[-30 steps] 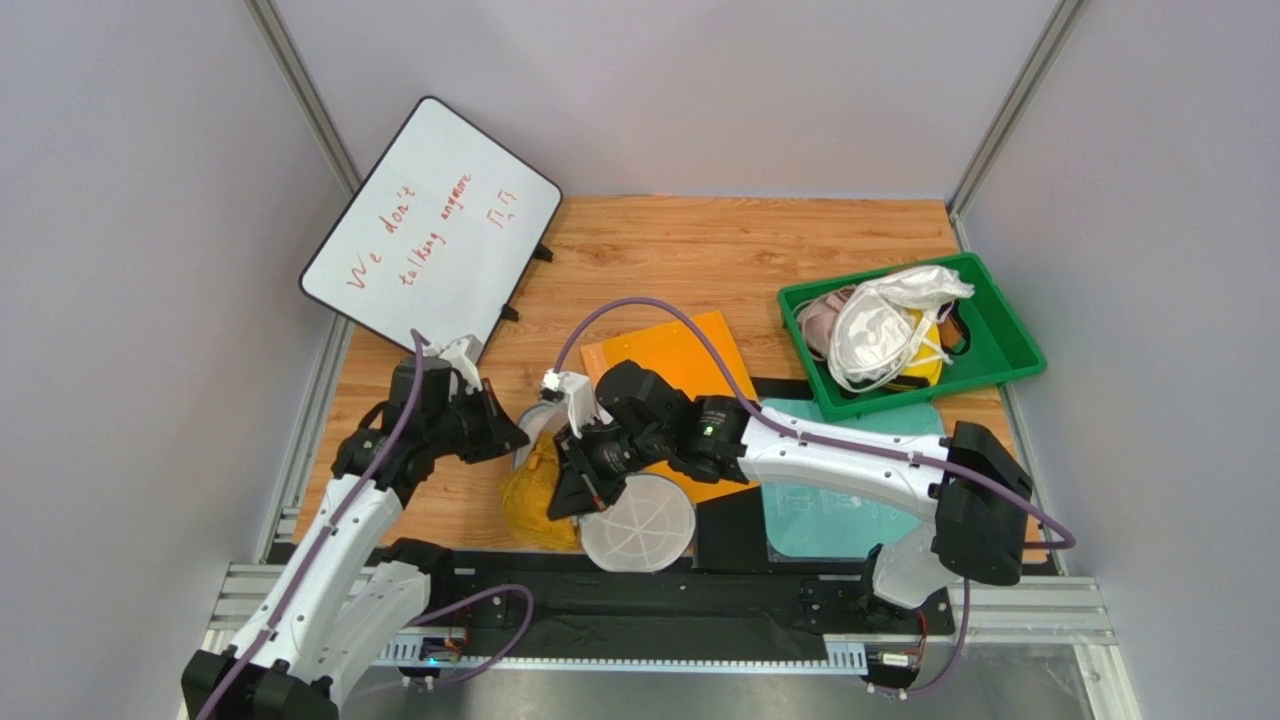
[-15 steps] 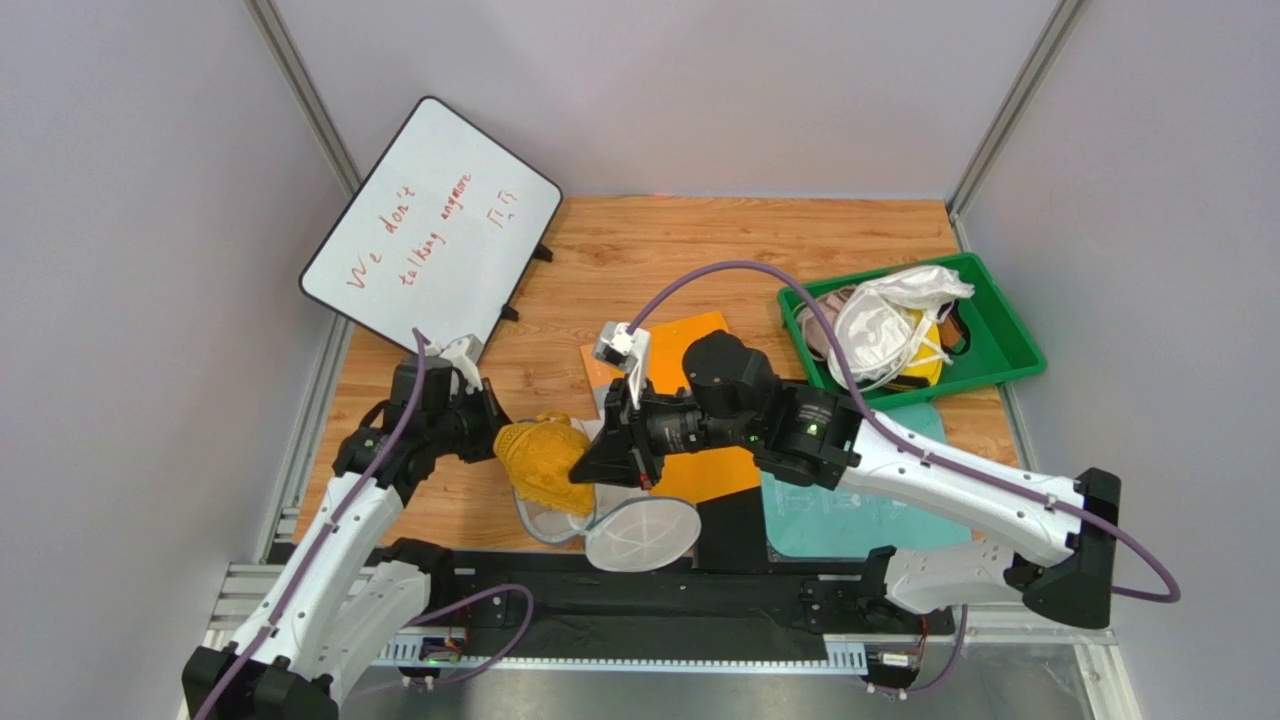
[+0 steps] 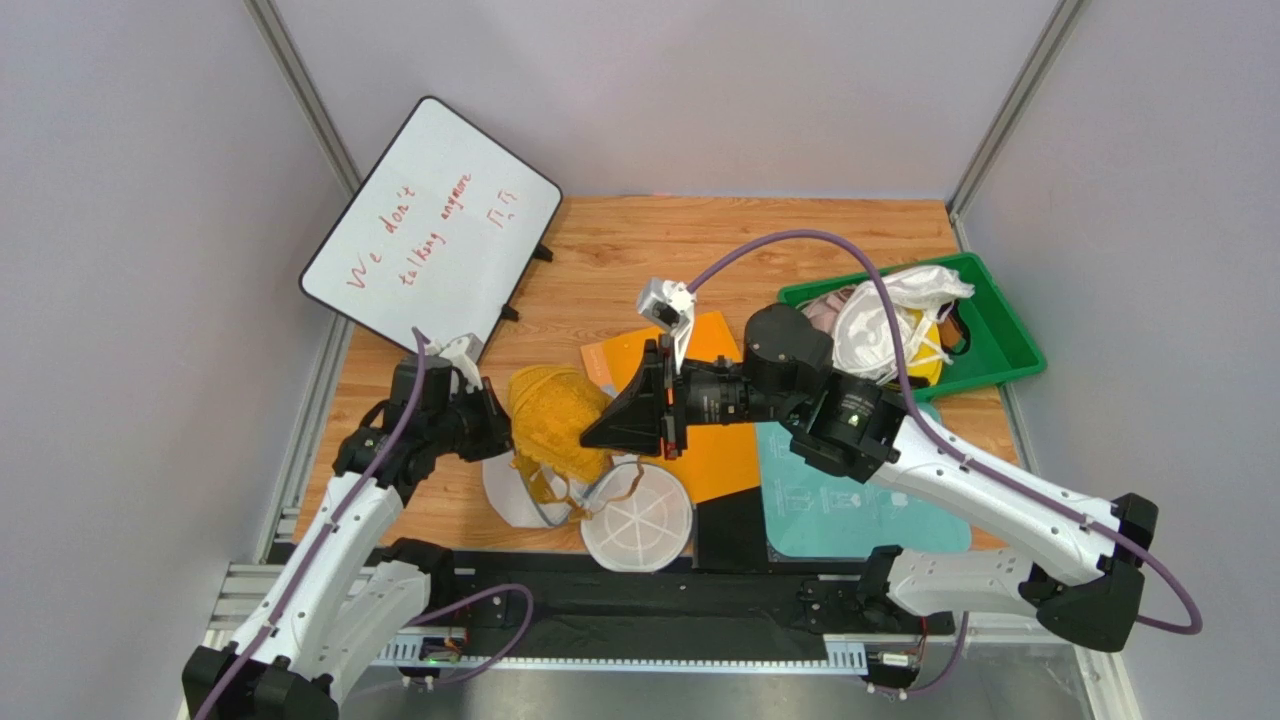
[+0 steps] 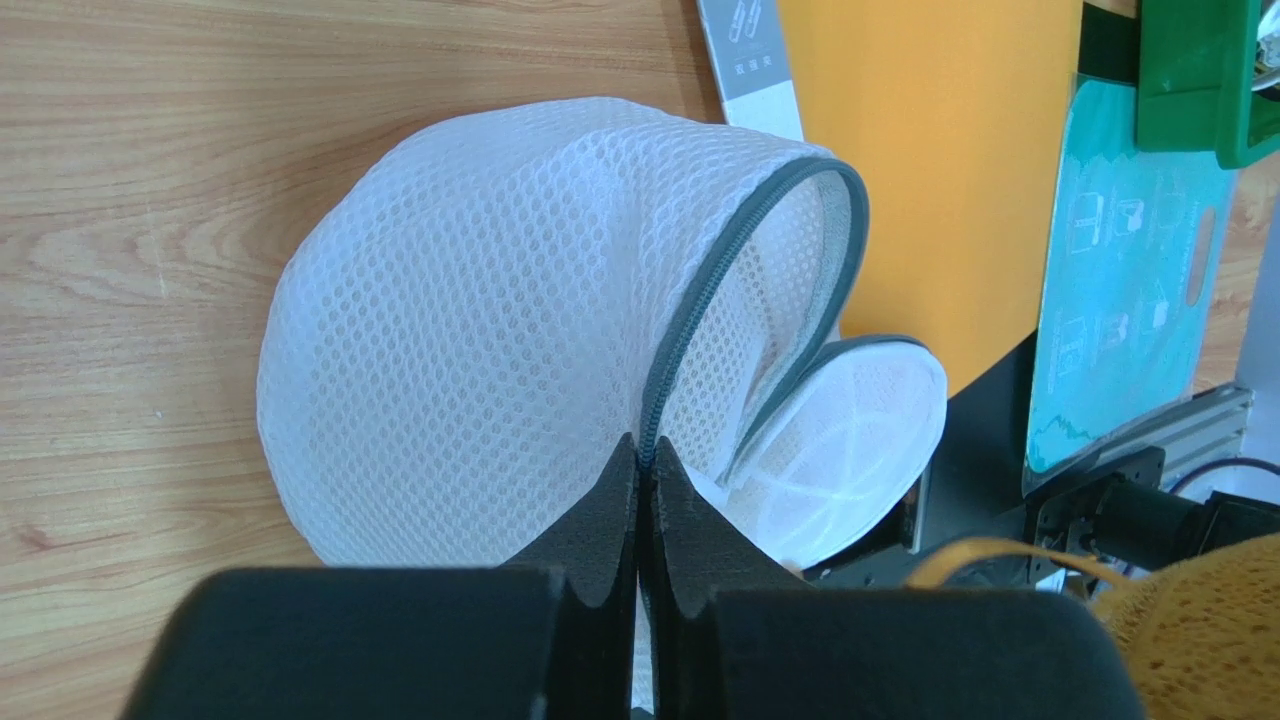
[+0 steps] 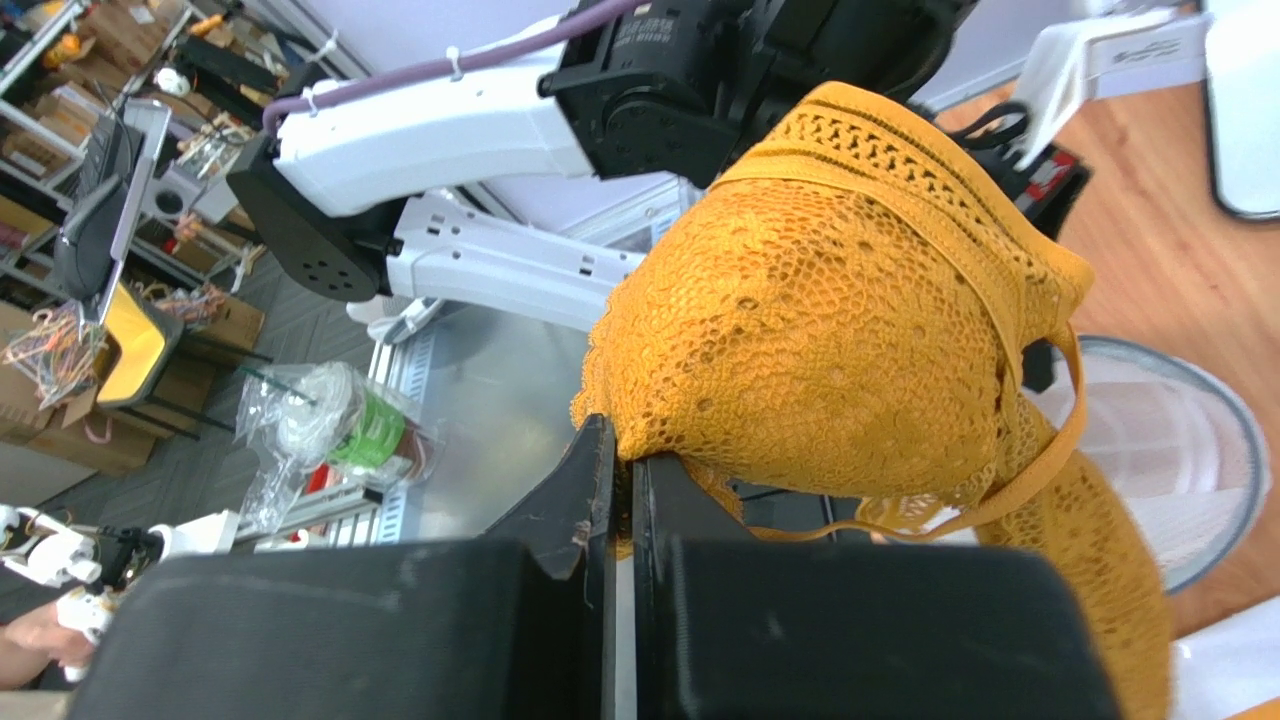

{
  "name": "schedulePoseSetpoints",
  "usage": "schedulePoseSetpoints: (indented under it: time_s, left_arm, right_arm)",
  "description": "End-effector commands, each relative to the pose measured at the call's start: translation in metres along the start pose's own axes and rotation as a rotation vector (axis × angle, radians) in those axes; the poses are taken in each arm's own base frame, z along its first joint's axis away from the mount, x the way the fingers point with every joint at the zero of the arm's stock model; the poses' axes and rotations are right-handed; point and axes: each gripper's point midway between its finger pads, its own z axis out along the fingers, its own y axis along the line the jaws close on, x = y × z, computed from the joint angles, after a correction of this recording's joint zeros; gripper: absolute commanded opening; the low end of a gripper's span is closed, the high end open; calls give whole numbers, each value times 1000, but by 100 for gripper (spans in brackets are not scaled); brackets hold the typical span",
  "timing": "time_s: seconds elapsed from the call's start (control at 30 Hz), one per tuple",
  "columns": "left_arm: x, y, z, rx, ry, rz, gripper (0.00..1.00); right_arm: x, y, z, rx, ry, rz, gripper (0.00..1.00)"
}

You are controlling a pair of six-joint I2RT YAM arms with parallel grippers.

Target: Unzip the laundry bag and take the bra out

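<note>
My right gripper is holding the mustard-brown bra (image 3: 550,416), which hangs clear of the bag's rim. It should keep going to the green tray's empty end (image 3: 1007,333) and let go there.
The white mesh laundry bag (image 4: 481,330) lies unzipped on the wood, its round lid (image 4: 849,450) flapped open toward the table's front. My left gripper (image 4: 646,453) is shut on the bag's dark zipper rim. From above, the bag (image 3: 516,492) and lid (image 3: 639,525) sit below the mustard-brown bra (image 3: 553,417). The bra (image 5: 842,330) hangs in the air, clear of the bag, one strap dangling toward the lid. My right gripper (image 5: 624,438) is shut on the bra's edge. In the top view the right gripper (image 3: 594,438) is just right of the left gripper (image 3: 493,435).
A whiteboard (image 3: 428,225) leans at the back left. The green tray (image 3: 1010,311) at the back right holds other garments. An orange sheet (image 3: 669,360) and a teal sheet (image 3: 842,503) lie under the right arm. A black mat (image 3: 736,528) runs along the front edge.
The right gripper has pulled the bra up and back out of the bag, and the right arm has stretched out higher. The left gripper has kept its hold on the rim.
</note>
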Motion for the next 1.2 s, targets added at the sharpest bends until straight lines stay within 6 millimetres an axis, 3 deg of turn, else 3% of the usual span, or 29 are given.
schedulePoseSetpoints:
  time_s: [0.0,0.13,0.33,0.43,0.53,0.63,0.7,0.83,0.93,1.17]
  left_arm:
    - [-12,-6,-3,22,-46,26,0]
    - [-13,-7,-4,23,-51,27,0]
    - [-14,-7,-4,25,-55,29,0]
    - [-14,-7,-5,27,-59,29,0]
    - [-14,-8,-5,32,-61,33,0]
    - [-14,-9,-5,37,-61,34,0]
    - [-15,-10,-6,40,-63,34,0]
    - [-15,-11,-6,45,-67,36,0]
    - [-14,-12,-6,51,-63,37,0]
    - [-13,-14,-6,64,-61,39,0]
  right_arm:
    - [-48,5,-27,10,-140,-57,0]
    - [-70,-20,-61,139,-199,-77,0]
    - [-105,-68,-133,442,-287,-90,0]
    - [-122,-103,-188,625,-367,-53,0]
    - [-132,-122,-226,734,-435,-18,0]
    - [-143,-146,-293,901,-548,35,0]
    - [-144,-159,-318,968,-588,67,0]
    - [-145,-185,-386,1149,-703,127,0]
    - [-145,-201,-422,1263,-754,145,0]
    - [-132,-250,-472,1415,-764,218,0]
